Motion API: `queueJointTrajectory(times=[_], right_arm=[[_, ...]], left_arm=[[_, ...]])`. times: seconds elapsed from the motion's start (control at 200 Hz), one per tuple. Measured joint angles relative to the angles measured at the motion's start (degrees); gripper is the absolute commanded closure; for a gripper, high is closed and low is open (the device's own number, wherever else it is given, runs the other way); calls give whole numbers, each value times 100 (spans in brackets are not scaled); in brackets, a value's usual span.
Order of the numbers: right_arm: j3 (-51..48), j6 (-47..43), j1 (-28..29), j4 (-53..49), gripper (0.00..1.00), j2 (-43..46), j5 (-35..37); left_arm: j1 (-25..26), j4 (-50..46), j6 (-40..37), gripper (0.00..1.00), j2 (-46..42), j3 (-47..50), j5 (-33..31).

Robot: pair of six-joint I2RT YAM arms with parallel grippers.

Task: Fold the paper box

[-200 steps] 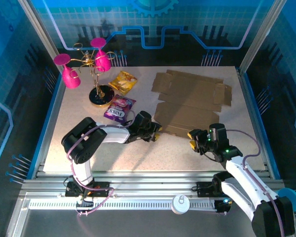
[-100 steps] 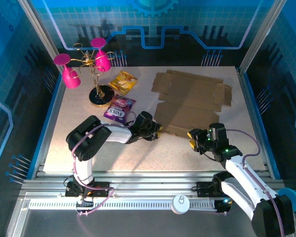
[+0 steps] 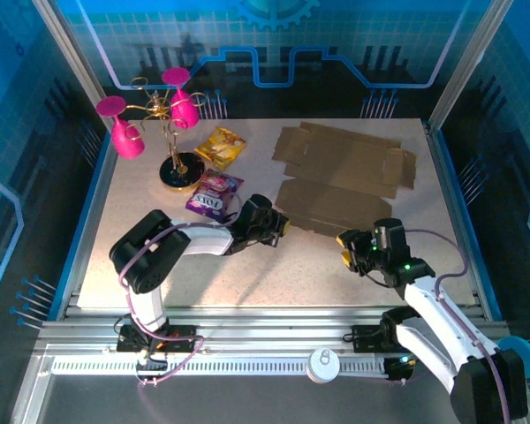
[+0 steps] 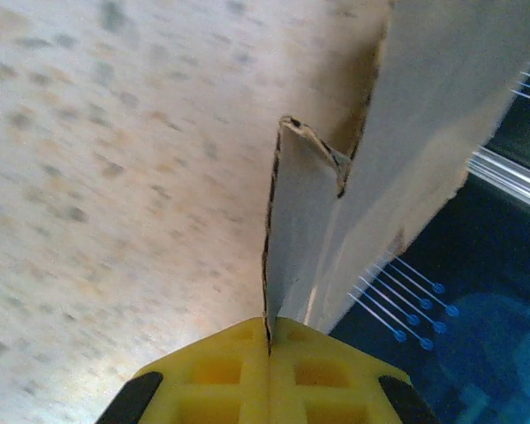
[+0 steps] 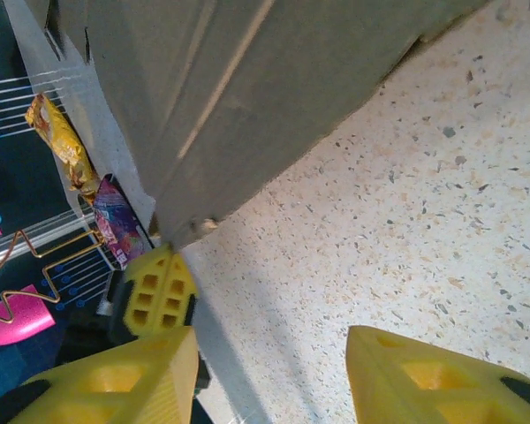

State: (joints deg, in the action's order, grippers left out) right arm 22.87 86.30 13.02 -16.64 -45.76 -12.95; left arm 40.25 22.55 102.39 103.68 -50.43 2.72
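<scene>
My fingers pinch the corner flap (image 4: 299, 216) and the panel slants up, so I keep lifting the near panel (image 3: 334, 205) with my left gripper until my right gripper holds the panel's edge.
The paper box (image 3: 344, 168) is a brown die-cut cardboard sheet lying unfolded on the table's right half. Its near panel is raised off the table at the near left corner. My left gripper (image 3: 281, 226) is shut on that corner flap. In the left wrist view the yellow fingertips (image 4: 269, 340) pinch the cardboard edge (image 4: 300, 230), which stands upright. My right gripper (image 3: 345, 250) stands open just off the box's near right edge, over bare table. In the right wrist view, its gap (image 5: 269, 375) holds nothing, with the box's (image 5: 247, 88) underside beyond and the left gripper (image 5: 159, 293) clamped at its corner.
A purple snack packet (image 3: 215, 194) and a yellow one (image 3: 221, 146) lie left of the box. Left of them is a gold stand (image 3: 180, 170) with pink glasses (image 3: 124, 132). Blue rails (image 3: 455, 203) run along the table's sides.
My left gripper has shut on the box's near left flap and pulled it up, so the near panel now tilts off the table. The right arm has hardly moved.
</scene>
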Motion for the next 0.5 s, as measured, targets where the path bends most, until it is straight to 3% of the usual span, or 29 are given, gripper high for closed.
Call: queueJointTrajectory(times=[0.255, 0.34, 0.5], right_arm=[[1770, -1231, 297, -785, 45, -544, 684], [2544, -1596, 382, -1086, 39, -852, 872], [2830, -1080, 627, -1161, 38, -981, 988]], left_arm=[[4, -415, -385, 100, -682, -597, -105], [4, -527, -503, 100, -796, -769, -125], [4, -632, -651, 100, -824, -973, -144]])
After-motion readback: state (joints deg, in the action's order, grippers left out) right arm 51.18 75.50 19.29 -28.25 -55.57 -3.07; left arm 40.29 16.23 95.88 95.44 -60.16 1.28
